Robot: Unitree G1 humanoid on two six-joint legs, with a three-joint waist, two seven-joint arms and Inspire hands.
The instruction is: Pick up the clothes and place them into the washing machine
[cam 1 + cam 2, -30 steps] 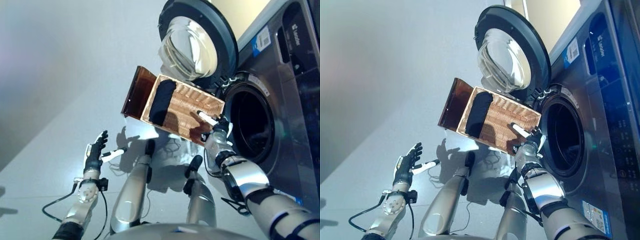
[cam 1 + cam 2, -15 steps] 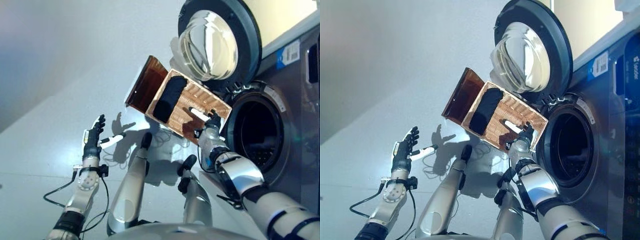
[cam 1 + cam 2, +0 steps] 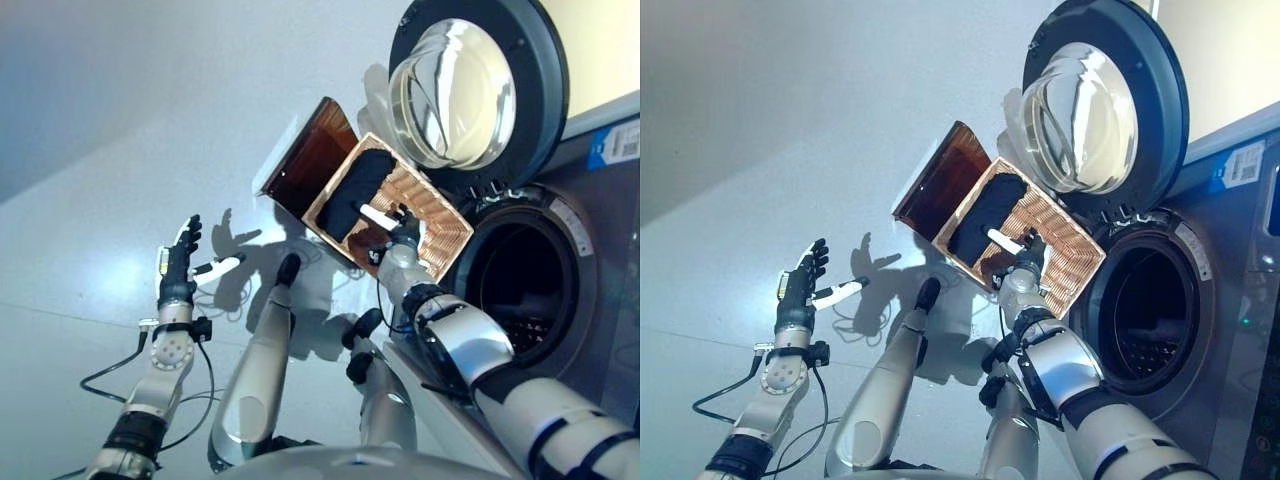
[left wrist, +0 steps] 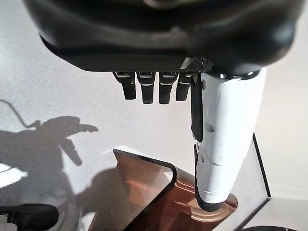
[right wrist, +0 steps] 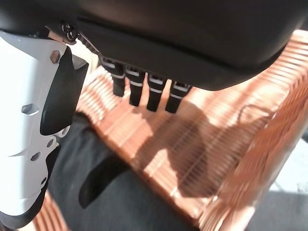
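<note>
My gripper will leave the wicker basket empty when it lifts the black garment [image 3: 362, 180], because the garment lies in a compact bundle [image 3: 340, 212] and will stay bunched together.
A shallow wicker basket [image 3: 440, 225] rests by an upright dark brown panel [image 3: 310, 160] beside the washing machine [image 3: 600, 300], whose round door [image 3: 470, 90] stands open. A black garment [image 3: 352, 193] lies in the basket's far half; it also shows in the right wrist view [image 5: 110, 192]. My right hand [image 3: 398, 228] is open and hovers over the basket's middle, its white-covered thumb toward the garment, apart from it. My left hand [image 3: 178, 270] is open and empty above the floor, far left of the basket.
The drum opening [image 3: 530, 290] is dark, right of the basket. The door's glass bowl [image 3: 1080, 120] hangs just above the basket's far end. Pale floor [image 3: 130, 140] stretches to the left.
The camera has shifted. My right hand has moved from the basket's near edge across the weave toward the black garment. The left hand stays open in place.
</note>
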